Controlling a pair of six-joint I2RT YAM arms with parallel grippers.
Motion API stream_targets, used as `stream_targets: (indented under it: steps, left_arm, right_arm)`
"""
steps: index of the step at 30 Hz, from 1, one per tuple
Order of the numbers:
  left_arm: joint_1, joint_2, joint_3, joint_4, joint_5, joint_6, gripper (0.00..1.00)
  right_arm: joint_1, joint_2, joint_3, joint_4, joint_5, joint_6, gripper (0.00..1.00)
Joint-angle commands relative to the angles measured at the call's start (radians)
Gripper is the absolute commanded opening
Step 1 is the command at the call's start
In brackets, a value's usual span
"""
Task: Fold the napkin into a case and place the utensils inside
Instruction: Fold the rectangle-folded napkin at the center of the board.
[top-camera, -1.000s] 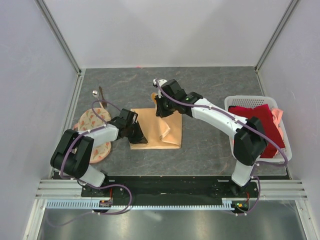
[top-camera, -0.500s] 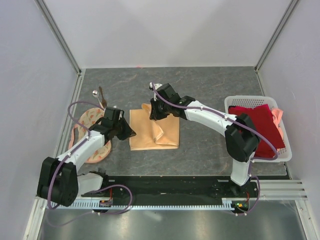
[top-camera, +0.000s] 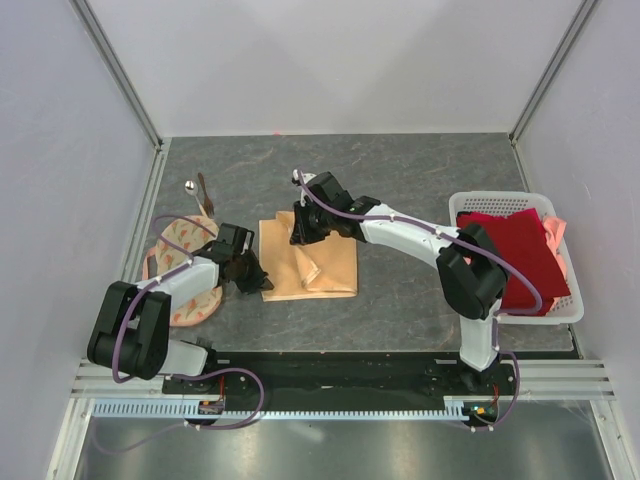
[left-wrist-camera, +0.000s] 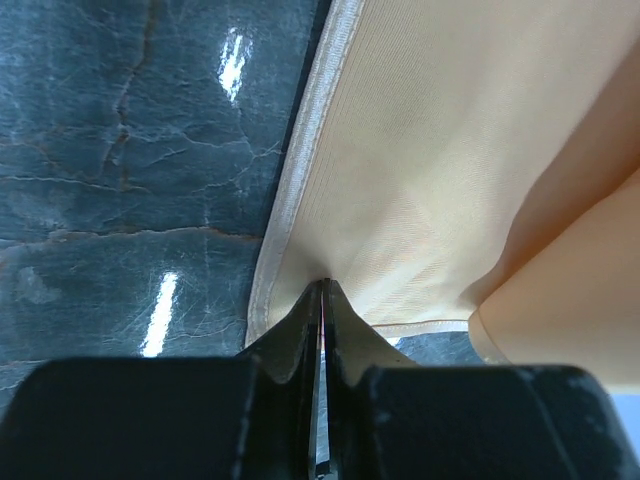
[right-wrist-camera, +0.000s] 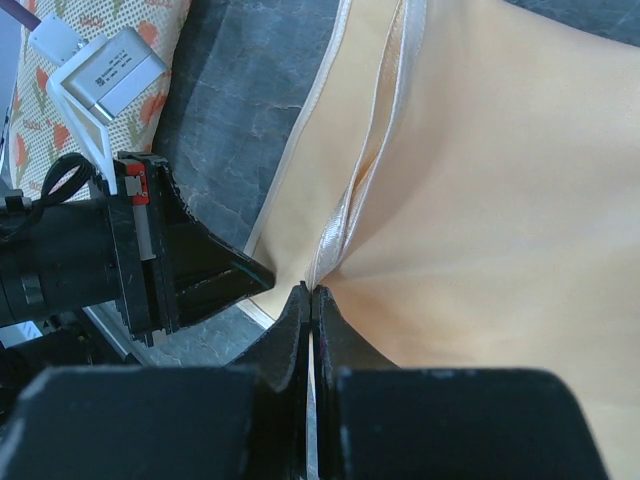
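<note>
The robot's left gripper is holding down the napkin's near corner, so the right gripper should go on pulling the napkin's upper hem (right-wrist-camera: 372, 172) toward the napkin's lower edge (top-camera: 261, 230) until the two meet, before it lets go.
The peach-orange napkin (top-camera: 320, 265) lies partly folded on the dark table, with a raised fold down its middle. My left gripper (top-camera: 262, 283) is shut on the napkin's near left corner (left-wrist-camera: 400, 200). My right gripper (top-camera: 299, 232) is shut on a hemmed edge of the napkin (right-wrist-camera: 480, 180) near its far side. The left gripper's fingers (right-wrist-camera: 215, 270) show in the right wrist view, close by. The silver spoon (top-camera: 190, 187) and the dark brown utensil beside it lie at the far left, apart from the napkin. No finished case shows.
A round cream cloth with orange print (top-camera: 185, 268) lies under my left arm. A white lattice basket (top-camera: 480, 203) at the right holds a dark red cloth (top-camera: 520, 255). Frame posts stand at the table's back corners.
My right gripper has carried the napkin's edge leftward, narrowing the cloth. My left gripper drew back to the left, to the near left corner.
</note>
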Motion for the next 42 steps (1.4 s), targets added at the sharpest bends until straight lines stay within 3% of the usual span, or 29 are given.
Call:
stream_targets:
  steps: [1,42]
  left_arm:
    - [0.001,0.017,-0.023,0.021,-0.019,-0.016,0.09]
    - [0.001,-0.024,-0.057,0.031,-0.016,-0.025,0.08]
  right_arm:
    - [0.017,0.034,0.064,0.048,-0.042,0.030,0.00]
    - [0.046,0.260,0.245,0.080,-0.102,0.083,0.00]
